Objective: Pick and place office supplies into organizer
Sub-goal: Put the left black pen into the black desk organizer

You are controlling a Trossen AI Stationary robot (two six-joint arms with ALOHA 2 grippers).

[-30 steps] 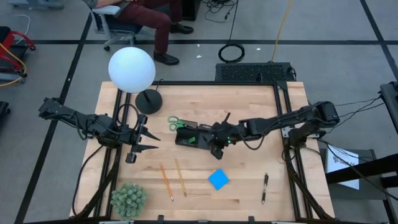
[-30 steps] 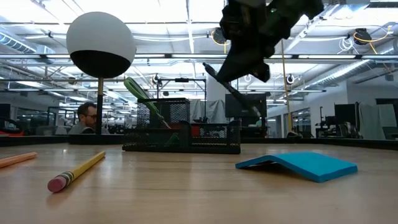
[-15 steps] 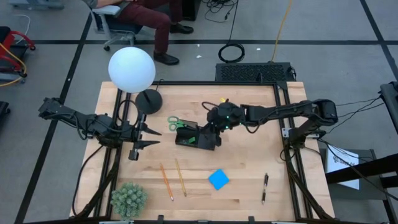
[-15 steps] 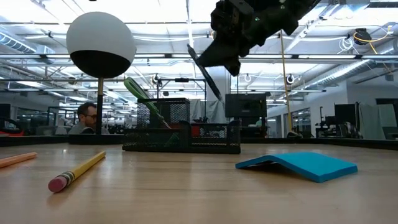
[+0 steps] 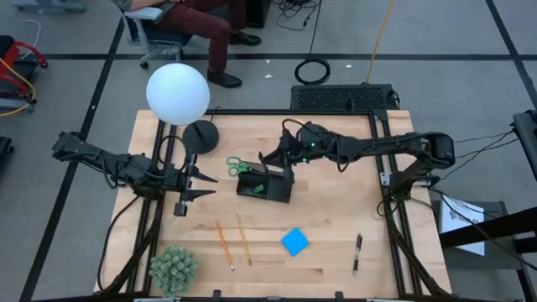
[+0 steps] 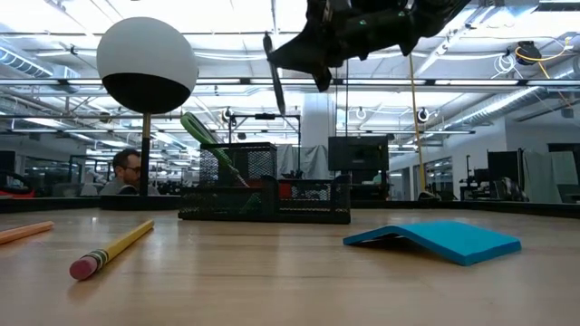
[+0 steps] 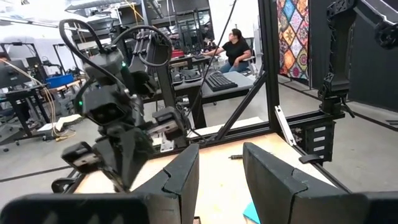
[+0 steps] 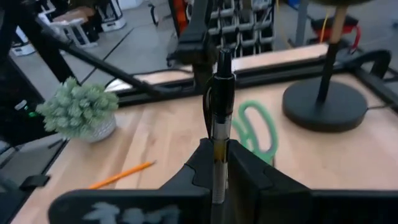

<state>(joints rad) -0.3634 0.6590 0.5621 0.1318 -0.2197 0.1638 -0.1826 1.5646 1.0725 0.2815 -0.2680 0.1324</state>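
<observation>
The dark pen's lower end (image 6: 281,108) sticks out past the taller section's edge. Next, my right gripper brings the pen upright next to the green-handled scissors before it lowers the pen.
My right gripper (image 5: 279,158) is shut on a dark pen (image 6: 275,74) in the air, just beyond the far side of the black organizer (image 5: 264,184). The green-handled scissors (image 5: 237,166) stand tilted in the organizer's taller section, handles up. Two pencils (image 5: 225,245) (image 5: 243,238), the blue pad (image 5: 294,242) and a second dark pen (image 5: 357,253) lie on the table near its front. My left gripper (image 5: 201,186) is open and empty, left of the organizer. My right gripper pinches the pen's barrel (image 8: 217,146) between its two fingers (image 8: 245,168). The arm reaches in from the table's right. The pen stands almost upright, slightly tilted, with its lower end (image 6: 282,109) clear above the organizer.
The white globe lamp (image 5: 178,94) and its round black base (image 5: 201,134) stand at the far left. A spiky green plant ball (image 5: 174,268) sits at the near left corner. A seated person (image 5: 197,25) is beyond the table's far edge.
My right gripper has gone up and toward the table's far edge, drifting left, still shut on the pen. The pen has turned from a slant to nearly upright and now stands higher above the organizer.
</observation>
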